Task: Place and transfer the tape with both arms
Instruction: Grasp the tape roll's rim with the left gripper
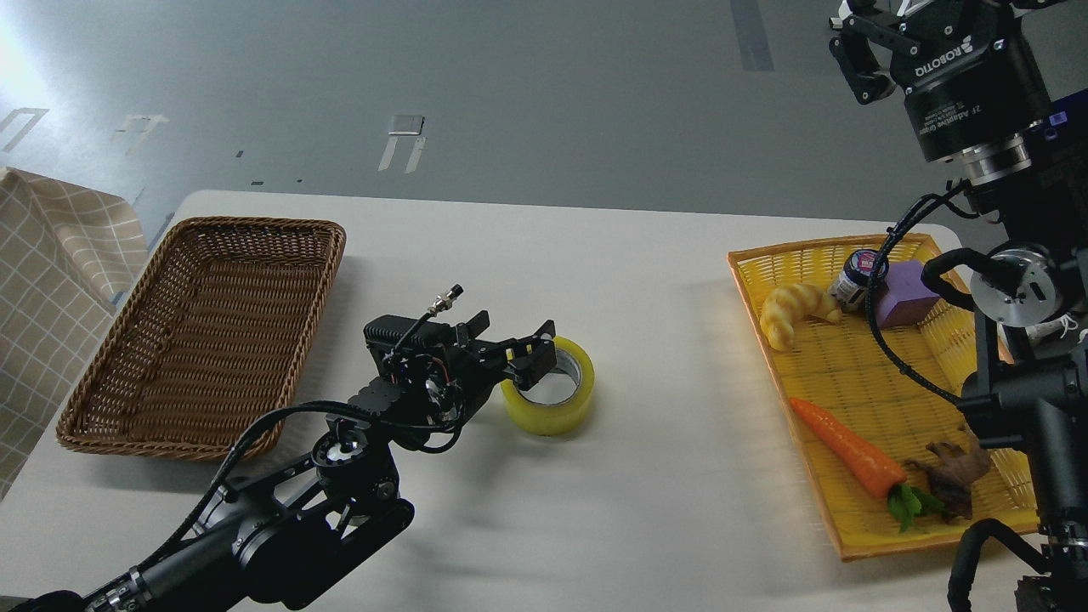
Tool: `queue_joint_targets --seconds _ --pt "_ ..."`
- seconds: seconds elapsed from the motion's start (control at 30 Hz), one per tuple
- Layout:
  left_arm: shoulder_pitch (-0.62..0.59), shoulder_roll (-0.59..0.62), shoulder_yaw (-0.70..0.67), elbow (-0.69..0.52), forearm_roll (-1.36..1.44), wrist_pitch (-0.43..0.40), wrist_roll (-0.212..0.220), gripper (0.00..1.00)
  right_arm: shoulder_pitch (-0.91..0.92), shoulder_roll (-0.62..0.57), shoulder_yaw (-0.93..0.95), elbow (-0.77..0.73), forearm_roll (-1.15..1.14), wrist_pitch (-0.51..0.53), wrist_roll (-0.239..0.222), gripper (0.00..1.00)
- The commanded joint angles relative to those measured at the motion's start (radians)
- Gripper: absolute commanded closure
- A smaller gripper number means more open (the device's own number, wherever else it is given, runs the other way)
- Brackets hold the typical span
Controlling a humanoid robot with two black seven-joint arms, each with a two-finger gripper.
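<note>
The tape will tilt when I carry it to the basket, because my left gripper, still open above it, will grip just one side of the tape's rim [515, 392].
The tape [551, 398], a yellow roll with a grey-white core, lies flat on the white table [646, 280] near its middle. My left gripper [513, 343] is open and hangs over the roll's left rim, with one finger [539, 359] above the core hole and the other to the left of the roll. It holds nothing. My right gripper [884, 25] is raised high at the top right, far from the tape. Its one visible finger [857, 61] is splayed wide, its tips are cut off by the top edge, and it is empty.
An empty brown wicker basket [127, 374] sits at the left. A yellow tray [850, 382] at the right holds a croissant [792, 311], a small jar [855, 277], a purple block [904, 292], a carrot [845, 449] and a brown figure [957, 473]. A checked cloth [42, 280] hangs at the far left.
</note>
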Motion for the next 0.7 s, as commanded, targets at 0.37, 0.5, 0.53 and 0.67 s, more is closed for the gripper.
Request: queue_joint_targets --seconds 0.37,0.5,0.53,0.67 --pt "0.007 0.008 0.040 0.021 0.000 0.000 0.000 0.02 -0.005 -0.010 0.000 -0.002 0.000 0.000 0.000 0.00" --pt "0.008 0.000 0.040 0.031 0.000 0.000 0.000 0.02 -0.007 -0.010 0.000 -0.002 0.000 0.000 0.000 0.00" --pt "0.008 0.000 0.040 0.038 0.000 0.000 0.000 0.02 -0.008 -0.010 0.000 -0.002 0.000 0.000 0.000 0.00" --pt "0.010 0.002 0.061 0.047 0.000 0.000 0.000 0.02 -0.010 -0.010 0.000 -0.003 0.000 0.000 0.000 0.00"
